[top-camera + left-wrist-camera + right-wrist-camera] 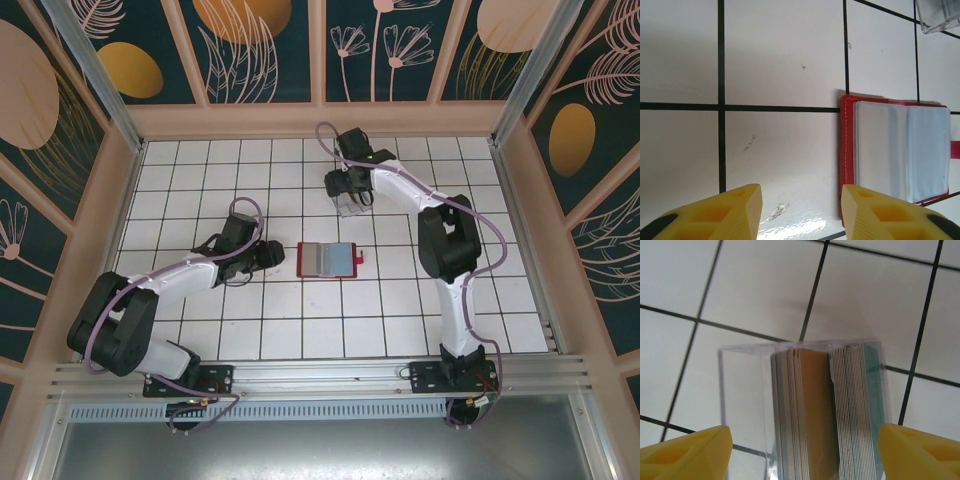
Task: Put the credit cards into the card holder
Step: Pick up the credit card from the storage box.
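Observation:
My right gripper should keep going down until its open fingers are on both sides of one card's top edge (856,400). The credit cards (816,410) stand with their flat sides toward those fingers.
The card holder (328,260) lies open and flat at the table's middle, red with grey inner pockets (902,150) facing up. My left gripper (274,256) hovers just left of it, open (800,200) over bare tile, its right finger (875,210) above the holder's left edge. The credit cards stand on edge inside a clear plastic case (352,206): an orange-faced stack (815,405) and a teal-faced stack (871,390). My right gripper (351,192) hangs above that case, wide open (805,440), with one finger (690,452) off each side of it.
White tiles with black grid lines cover the table (240,330). A corner of the clear case (940,15) shows at the top right of the left wrist view. Patterned walls (270,50) and a metal frame close in the workspace.

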`<state>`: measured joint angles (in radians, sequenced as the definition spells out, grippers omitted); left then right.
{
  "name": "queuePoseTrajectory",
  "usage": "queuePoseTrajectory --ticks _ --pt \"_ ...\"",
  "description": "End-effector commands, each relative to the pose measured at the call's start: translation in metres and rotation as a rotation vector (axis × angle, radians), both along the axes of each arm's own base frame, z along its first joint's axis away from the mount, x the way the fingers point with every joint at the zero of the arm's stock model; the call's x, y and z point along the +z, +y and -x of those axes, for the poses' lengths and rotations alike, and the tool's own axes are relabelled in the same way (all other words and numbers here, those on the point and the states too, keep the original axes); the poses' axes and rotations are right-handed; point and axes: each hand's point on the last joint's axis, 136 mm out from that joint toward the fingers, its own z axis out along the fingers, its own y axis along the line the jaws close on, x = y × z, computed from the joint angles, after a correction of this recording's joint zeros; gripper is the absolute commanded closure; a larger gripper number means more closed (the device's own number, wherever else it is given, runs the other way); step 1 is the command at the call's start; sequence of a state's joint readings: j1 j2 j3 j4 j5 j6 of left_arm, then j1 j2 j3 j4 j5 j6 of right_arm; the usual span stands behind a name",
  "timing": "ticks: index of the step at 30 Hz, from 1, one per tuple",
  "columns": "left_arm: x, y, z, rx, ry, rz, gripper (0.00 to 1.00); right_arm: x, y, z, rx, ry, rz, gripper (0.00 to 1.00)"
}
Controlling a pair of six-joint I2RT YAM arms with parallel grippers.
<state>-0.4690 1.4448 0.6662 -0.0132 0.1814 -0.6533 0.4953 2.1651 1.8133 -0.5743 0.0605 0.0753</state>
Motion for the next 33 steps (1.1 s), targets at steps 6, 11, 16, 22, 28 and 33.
queuePoseTrajectory --ticks 6,11,16,22,28,33 --pt "0.029 0.008 -0.006 -0.022 -0.067 -0.057 0.02 -0.01 -0.027 -0.007 -0.057 -0.026 0.141 0.23" --pt "0.046 0.023 -0.009 0.011 -0.118 -0.129 0.01 -0.006 -0.035 -0.014 -0.084 -0.06 0.193 0.23" --pt "0.05 0.029 -0.01 0.028 -0.132 -0.154 0.01 0.007 -0.033 -0.019 -0.071 -0.132 0.265 0.23" --pt "0.045 0.031 -0.009 0.046 -0.122 -0.154 0.01 0.012 -0.043 -0.023 -0.088 -0.162 0.346 0.24" --pt "0.046 0.037 -0.007 0.066 -0.119 -0.176 0.01 0.014 -0.048 -0.024 -0.094 -0.174 0.378 0.24" --pt "0.054 0.041 -0.008 0.085 -0.141 -0.179 0.01 0.02 -0.05 -0.026 -0.103 -0.203 0.398 0.25"
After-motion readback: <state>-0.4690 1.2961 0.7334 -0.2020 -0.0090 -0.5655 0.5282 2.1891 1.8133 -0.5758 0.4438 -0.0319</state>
